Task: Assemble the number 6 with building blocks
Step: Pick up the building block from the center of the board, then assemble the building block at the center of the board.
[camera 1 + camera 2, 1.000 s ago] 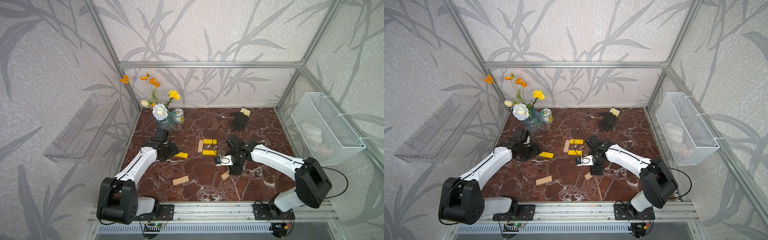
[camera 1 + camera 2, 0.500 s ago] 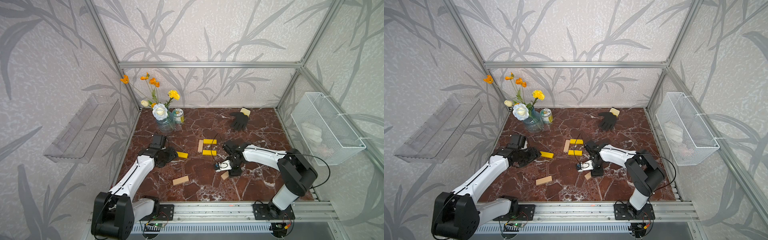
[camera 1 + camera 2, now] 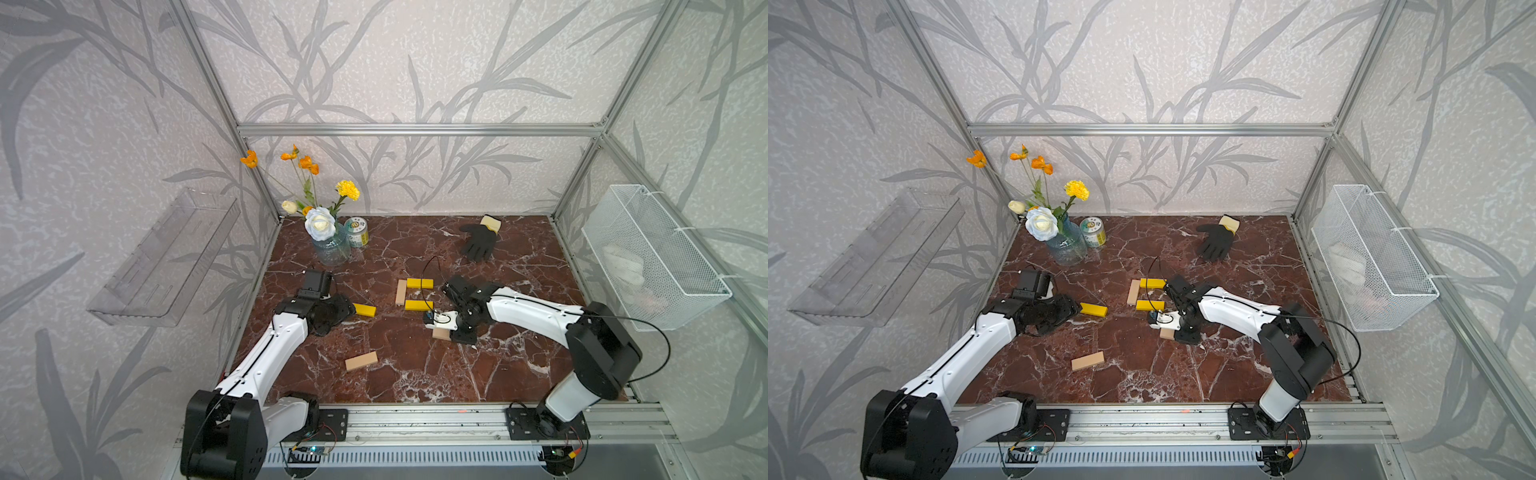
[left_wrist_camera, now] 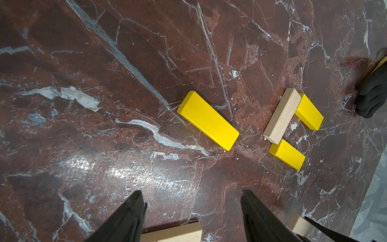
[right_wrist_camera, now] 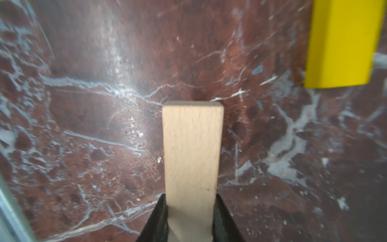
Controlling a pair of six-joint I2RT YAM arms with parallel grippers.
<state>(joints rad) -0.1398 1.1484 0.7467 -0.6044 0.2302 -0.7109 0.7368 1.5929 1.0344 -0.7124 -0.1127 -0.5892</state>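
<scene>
My right gripper's wood bar (image 3: 441, 333) runs the same way as the yellow bars. So next I turn it square and place its end against the nearer bar's loose end (image 3: 429, 305).
Part of the number 6 lies mid-table: a pale wood bar (image 3: 401, 291) with two yellow bars (image 3: 419, 283) (image 3: 419, 305) running off its side. My right gripper (image 5: 191, 198) (image 3: 451, 332) is shut on another pale wood bar (image 5: 192, 146) (image 3: 440, 333), low over the table just in front of that figure. A loose yellow bar (image 3: 364, 309) (image 4: 208, 120) lies right ahead of my left gripper (image 4: 193, 196) (image 3: 345, 309), which is open and holds nothing. A third wood bar (image 3: 361, 360) (image 4: 173, 233) lies loose nearer the front.
A glass vase of flowers (image 3: 330, 249) and a can (image 3: 357, 232) stand at the back left. A black glove (image 3: 480, 241) lies at the back. A wire basket (image 3: 648, 257) hangs on the right wall and a clear shelf (image 3: 166, 257) on the left wall.
My right gripper has closed onto the pale wood bar it was hovering over. My left arm has shifted a little beside the loose yellow bar, staying open.
</scene>
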